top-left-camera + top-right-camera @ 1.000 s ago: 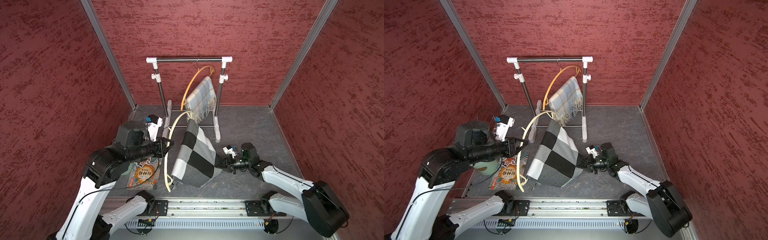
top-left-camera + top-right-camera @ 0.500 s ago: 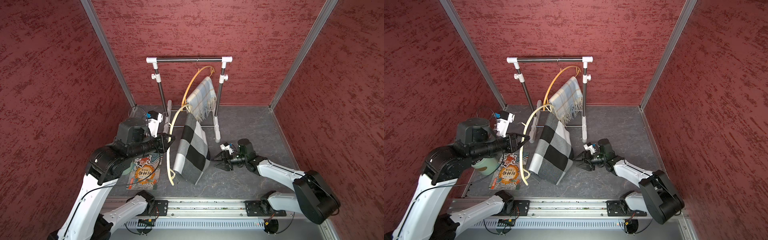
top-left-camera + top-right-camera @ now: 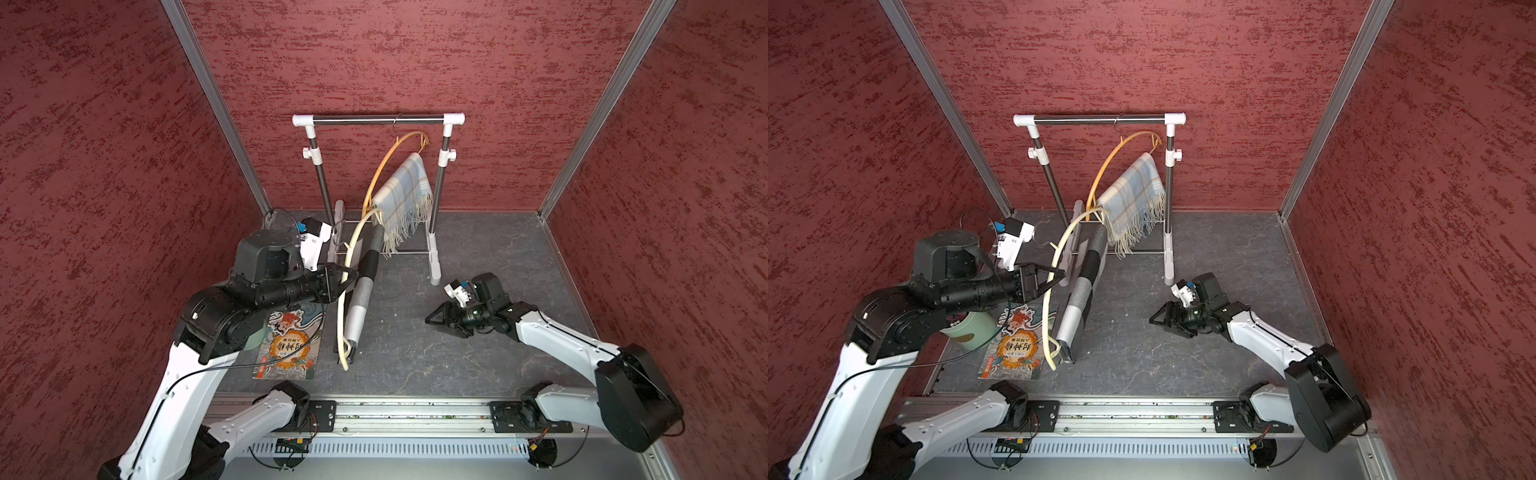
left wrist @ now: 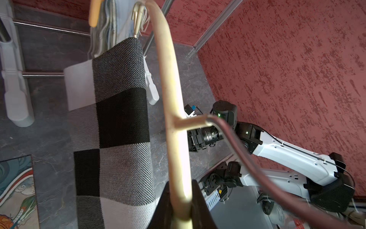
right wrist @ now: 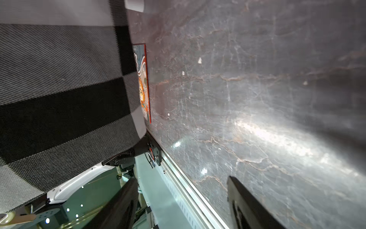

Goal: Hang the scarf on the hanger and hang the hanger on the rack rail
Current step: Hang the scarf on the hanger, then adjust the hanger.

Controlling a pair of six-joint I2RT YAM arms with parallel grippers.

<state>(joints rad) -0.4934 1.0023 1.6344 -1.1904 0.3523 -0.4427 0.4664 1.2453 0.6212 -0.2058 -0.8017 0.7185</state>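
Note:
The robot's left gripper is busy on the hanger's arc (image 4: 178, 152), so its open right gripper should take the arc (image 3: 1046, 313) before the left gripper pulls the checked scarf's edge.
My left gripper (image 3: 347, 276) is shut on the arc of a cream hanger (image 3: 341, 320), held tilted above the floor. In the left wrist view both jaws press on the hanger (image 4: 174, 111) at the left gripper (image 4: 181, 202). The black, grey and white checked scarf (image 3: 361, 299) is draped over this hanger and hangs down, seen edge-on in both top views (image 3: 1077, 303). To its right, low over the floor, my right gripper (image 3: 438, 326) stands open with nothing in it, well apart from the scarf (image 5: 59, 89). Its jaws are wide apart in the right wrist view (image 5: 182, 202).
A white and metal clothes rack (image 3: 378, 120) stands at the back. It carries an orange hanger with a pale plaid fringed scarf (image 3: 405, 195). A colourful book (image 3: 291, 345) lies on the floor under my left arm, beside a green cup (image 3: 971, 330). Red walls close in three sides.
My right gripper opened, let go of the scarf's corner and stayed nearly in place. The scarf swung from spread out to hanging straight from the hanger.

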